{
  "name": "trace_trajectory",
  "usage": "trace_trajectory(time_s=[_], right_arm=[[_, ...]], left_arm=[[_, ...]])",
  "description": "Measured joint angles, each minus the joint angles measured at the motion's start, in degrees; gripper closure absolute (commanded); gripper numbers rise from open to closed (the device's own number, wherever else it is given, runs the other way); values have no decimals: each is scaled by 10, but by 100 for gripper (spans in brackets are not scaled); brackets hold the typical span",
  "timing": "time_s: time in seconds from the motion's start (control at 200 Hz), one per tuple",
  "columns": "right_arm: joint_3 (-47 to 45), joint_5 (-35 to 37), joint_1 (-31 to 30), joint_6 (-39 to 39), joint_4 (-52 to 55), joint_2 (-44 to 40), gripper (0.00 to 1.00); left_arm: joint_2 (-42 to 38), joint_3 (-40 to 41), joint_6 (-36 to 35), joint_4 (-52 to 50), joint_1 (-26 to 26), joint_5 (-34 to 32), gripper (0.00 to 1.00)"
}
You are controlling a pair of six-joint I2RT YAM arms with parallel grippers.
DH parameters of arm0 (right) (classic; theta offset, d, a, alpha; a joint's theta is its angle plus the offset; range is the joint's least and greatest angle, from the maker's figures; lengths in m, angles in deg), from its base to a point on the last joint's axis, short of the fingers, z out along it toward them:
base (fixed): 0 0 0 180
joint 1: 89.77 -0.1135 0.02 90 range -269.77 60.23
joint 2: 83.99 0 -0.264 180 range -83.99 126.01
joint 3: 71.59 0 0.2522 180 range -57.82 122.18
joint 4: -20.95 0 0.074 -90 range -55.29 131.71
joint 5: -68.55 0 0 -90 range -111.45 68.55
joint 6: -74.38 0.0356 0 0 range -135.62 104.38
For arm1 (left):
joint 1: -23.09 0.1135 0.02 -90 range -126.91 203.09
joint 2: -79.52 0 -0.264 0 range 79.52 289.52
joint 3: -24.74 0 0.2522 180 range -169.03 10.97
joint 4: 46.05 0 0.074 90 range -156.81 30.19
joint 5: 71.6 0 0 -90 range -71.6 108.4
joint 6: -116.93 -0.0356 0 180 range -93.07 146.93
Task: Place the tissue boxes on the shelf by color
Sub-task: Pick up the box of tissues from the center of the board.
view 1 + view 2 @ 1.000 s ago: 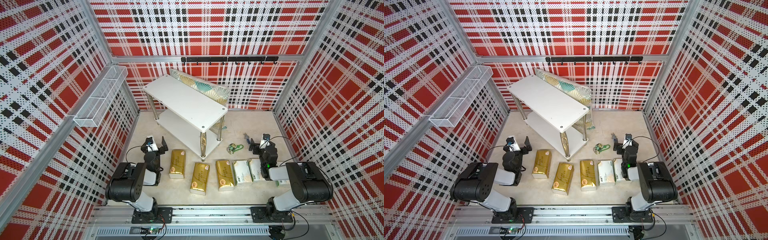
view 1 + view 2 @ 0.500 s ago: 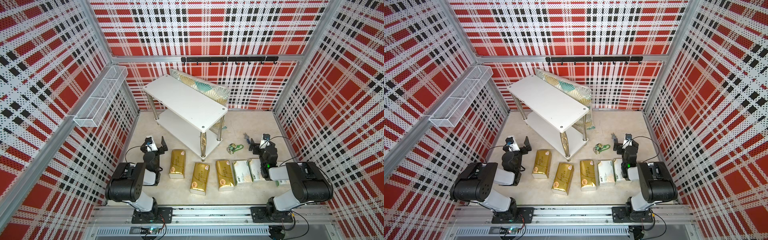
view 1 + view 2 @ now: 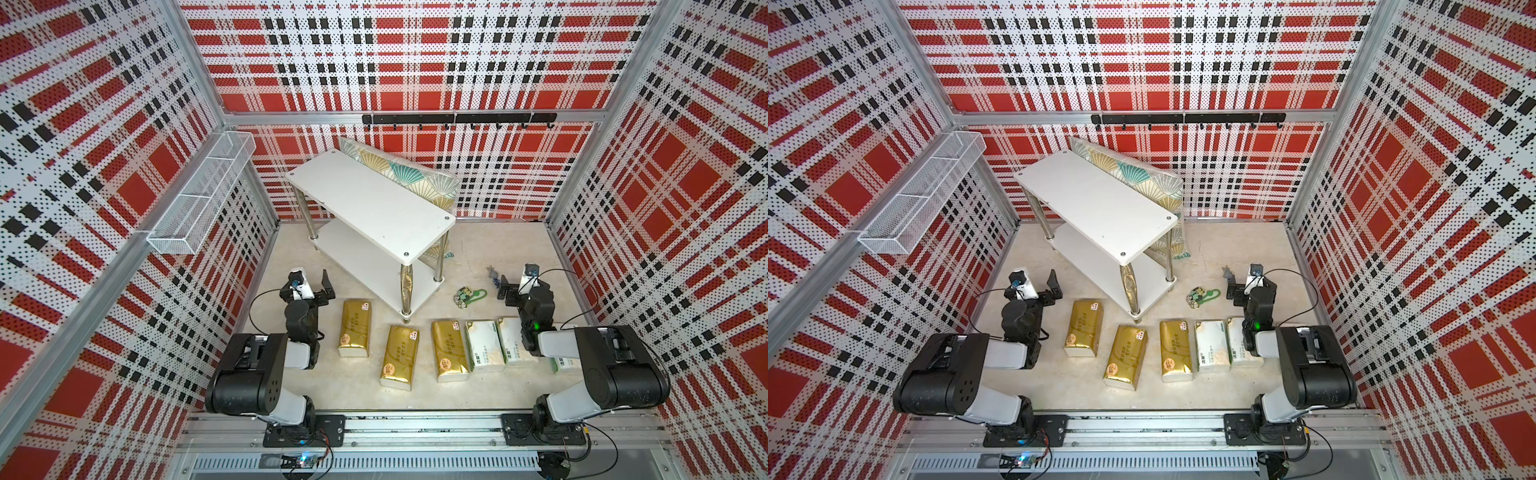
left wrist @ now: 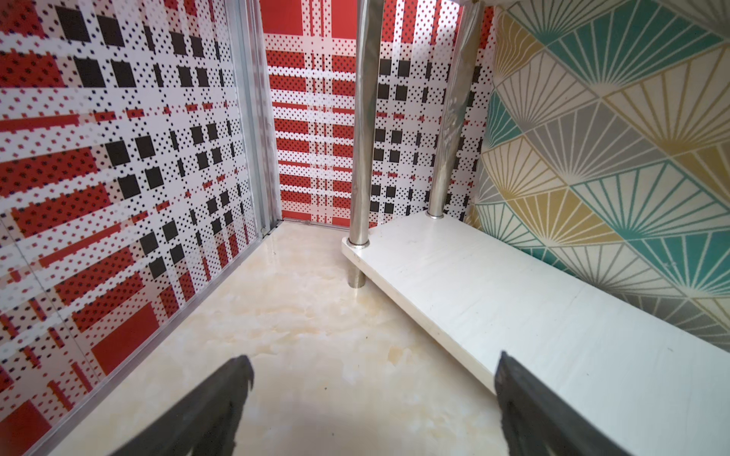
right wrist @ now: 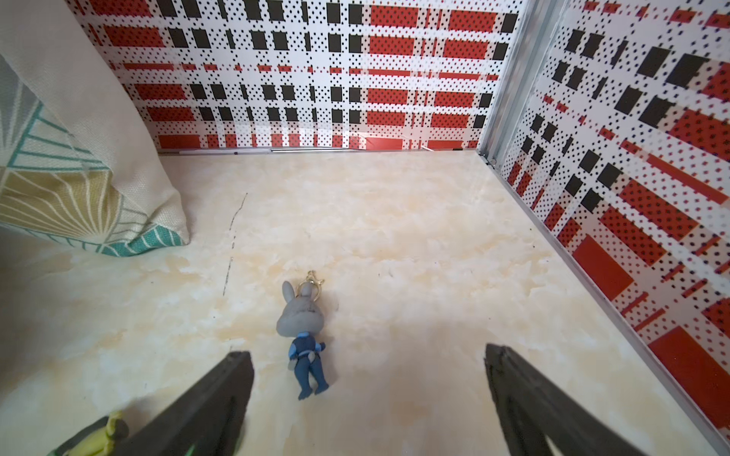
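Observation:
My left gripper needs to rise, since it points level past the outermost gold tissue box [image 3: 357, 318], then tilt its fingers down and straddle the box's near half [image 3: 353, 340].
Three gold tissue boxes [image 3: 354, 328] [image 3: 400, 356] [image 3: 450, 350] lie flat on the floor in front of the shelf [image 3: 370, 203], also in the other top view [image 3: 1084, 328]. Right of them lie two white tissue boxes [image 3: 484, 345] [image 3: 512, 340], and a third [image 3: 562, 365] peeks out from under the right arm. Both white boards of the shelf are bare; its lower board [image 4: 513, 300] shows in the left wrist view. My left gripper [image 3: 311, 286] [image 4: 373, 367] is open well above the floor, left of the gold boxes. My right gripper [image 3: 517, 286] [image 5: 367, 355] is open beyond the white boxes.
A fan-patterned cushion [image 3: 403, 174] leans behind the shelf. A wire basket [image 3: 199, 195] hangs on the left wall and a black hook rail [image 3: 457, 118] on the back wall. A green keychain [image 3: 469, 296] and a grey bunny keychain [image 5: 304, 335] lie by the right gripper.

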State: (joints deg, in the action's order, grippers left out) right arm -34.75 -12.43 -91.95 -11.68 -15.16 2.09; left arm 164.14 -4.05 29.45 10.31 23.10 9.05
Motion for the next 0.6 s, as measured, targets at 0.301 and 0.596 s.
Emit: trace_trajectory(time_s=[0.301, 0.596], right_arm=[[83, 7, -1, 5, 156, -47, 0], [141, 7, -1, 37, 314, -113, 0]], left_arm=[[-77, -144, 0, -237, -13, -15, 1], [-139, -244, 58, -481, -65, -63, 1]])
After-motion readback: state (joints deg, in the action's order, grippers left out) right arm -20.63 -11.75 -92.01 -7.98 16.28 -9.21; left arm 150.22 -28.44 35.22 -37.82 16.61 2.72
